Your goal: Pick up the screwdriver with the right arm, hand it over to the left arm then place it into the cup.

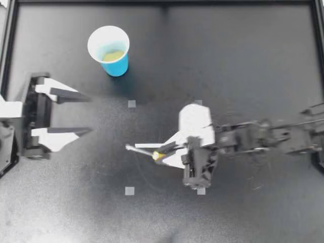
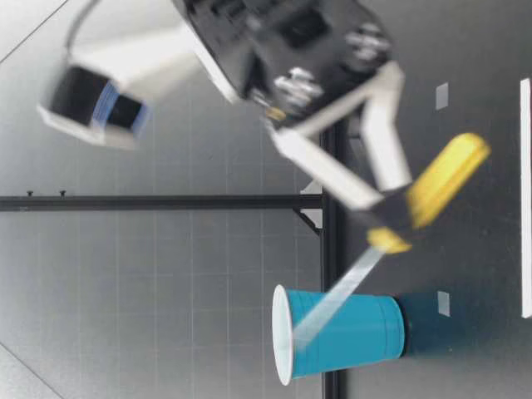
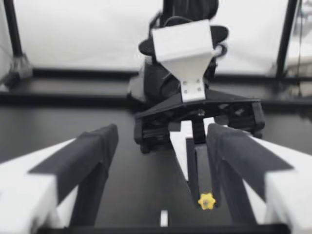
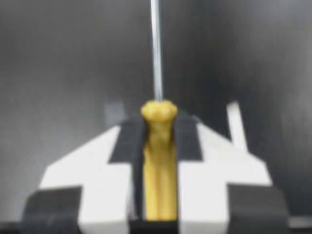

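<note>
The screwdriver's metal shaft (image 1: 138, 149) points at my left gripper. The yellow handle (image 1: 158, 155) will stick out in front and go into the cup first when I carry the screwdriver over.
My left gripper (image 1: 88, 114) stands open at the table's left, nothing between its fingers. My right gripper (image 1: 164, 151) near the middle is shut on the screwdriver (image 1: 158, 155) by its yellow handle, the metal shaft pointing toward the left arm. The low view has my right gripper (image 2: 386, 208) holding the screwdriver (image 2: 440, 187) tilted, shaft end raised. Between the right wrist view's fingers (image 4: 122, 146) sits the handle (image 4: 158, 161). Ahead of my open left gripper (image 3: 162, 134) the handle's end (image 3: 206, 201) shows. The blue cup (image 1: 109, 49) stands upright at the back left.
Small grey tape squares (image 1: 131, 104) mark the dark tabletop around the middle. A black frame rail (image 1: 162, 2) runs along the table's far edge. In the low view the cup (image 2: 349, 337) stands beyond the screwdriver.
</note>
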`<action>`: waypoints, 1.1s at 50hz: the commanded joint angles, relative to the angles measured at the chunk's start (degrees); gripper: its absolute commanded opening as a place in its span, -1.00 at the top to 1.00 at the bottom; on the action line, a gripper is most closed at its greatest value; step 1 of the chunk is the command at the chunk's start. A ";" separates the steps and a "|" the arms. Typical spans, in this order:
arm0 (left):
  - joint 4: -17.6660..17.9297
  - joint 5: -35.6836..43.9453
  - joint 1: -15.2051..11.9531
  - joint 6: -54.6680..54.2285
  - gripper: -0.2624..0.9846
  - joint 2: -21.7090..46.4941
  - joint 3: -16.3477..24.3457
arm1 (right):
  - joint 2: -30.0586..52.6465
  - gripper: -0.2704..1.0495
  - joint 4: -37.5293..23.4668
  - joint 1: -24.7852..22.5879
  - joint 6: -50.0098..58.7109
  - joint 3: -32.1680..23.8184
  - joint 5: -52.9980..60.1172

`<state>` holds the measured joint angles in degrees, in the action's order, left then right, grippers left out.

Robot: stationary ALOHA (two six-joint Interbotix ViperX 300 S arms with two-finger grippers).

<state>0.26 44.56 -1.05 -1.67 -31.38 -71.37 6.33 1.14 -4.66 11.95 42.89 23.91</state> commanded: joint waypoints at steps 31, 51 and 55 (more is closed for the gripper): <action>-2.37 16.17 -0.09 -5.01 -0.58 19.16 9.84 | 0.00 0.55 1.32 4.39 -3.52 -3.69 21.97; -3.69 19.07 -0.09 -6.86 -0.12 20.13 9.93 | 0.00 0.55 1.32 4.66 -3.60 -4.22 21.97; -3.69 19.07 -0.09 -6.86 0.07 20.13 9.93 | -0.26 0.55 1.32 4.66 -3.69 -4.31 21.97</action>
<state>-3.25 63.02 -1.14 -8.35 -10.81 -61.96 7.65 2.46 -0.44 8.17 39.90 45.18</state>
